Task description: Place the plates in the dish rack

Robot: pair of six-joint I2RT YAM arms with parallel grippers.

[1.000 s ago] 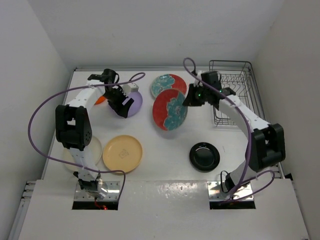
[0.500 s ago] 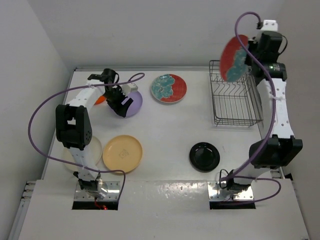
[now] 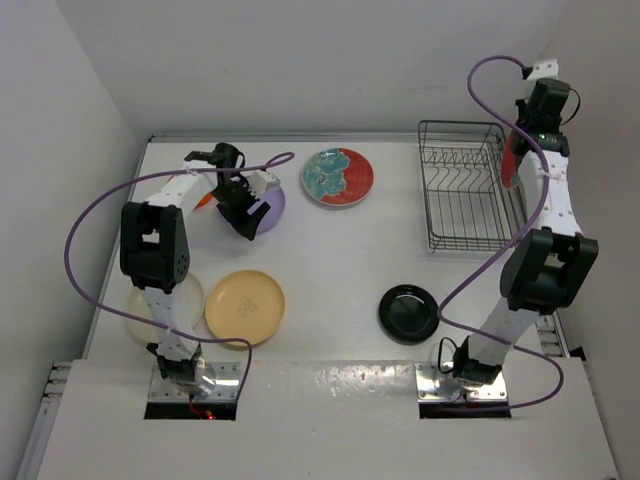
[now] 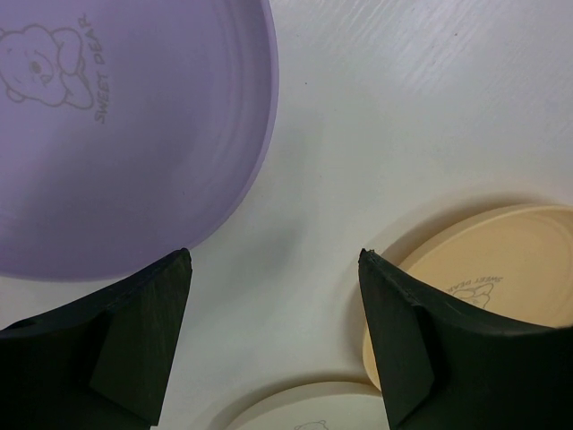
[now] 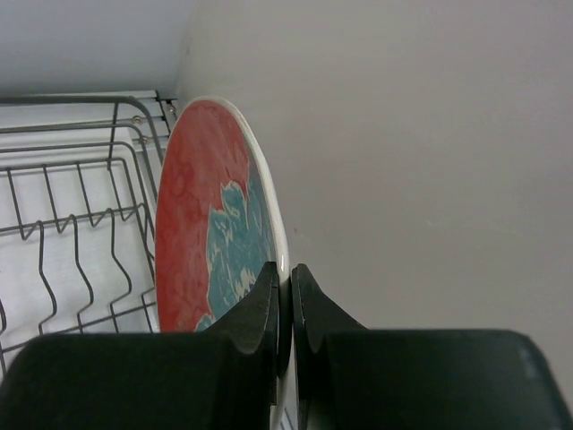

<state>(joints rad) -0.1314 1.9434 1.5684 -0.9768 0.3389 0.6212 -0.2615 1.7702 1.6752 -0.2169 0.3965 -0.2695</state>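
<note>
The red plate point(image 3: 509, 161) stands upright along the dish rack's end wires point(image 5: 115, 224), so my right gripper should now ease it in until its edge rests there, then let go.
My right gripper point(image 3: 527, 140) is shut on the rim of a red plate with a teal floral pattern point(image 3: 511, 160). It holds the plate upright and edge-on over the right end of the dark wire dish rack point(image 3: 466, 200). The right wrist view shows the fingers point(image 5: 291, 287) pinching the plate point(image 5: 210, 224) above the rack's prongs point(image 5: 72, 233). My left gripper point(image 3: 240, 205) is open and empty over the lavender plate point(image 3: 266, 207) point(image 4: 116, 134). The second red and teal plate point(image 3: 338, 177), pale yellow plate point(image 3: 245, 307), cream-white plate point(image 3: 180, 305) and black plate point(image 3: 408, 312) lie on the table.
A small orange plate point(image 3: 203, 199) shows partly behind the left arm. Walls stand close on the left, back and right; the right wall is just beside the held plate. The left wrist view shows the pale yellow plate point(image 4: 501, 260) and cream plate point(image 4: 304, 408).
My right arm lifted the red floral plate off the middle of the table, swung it high over the rack, then lowered it toward the rack's right end. The left arm barely moved.
</note>
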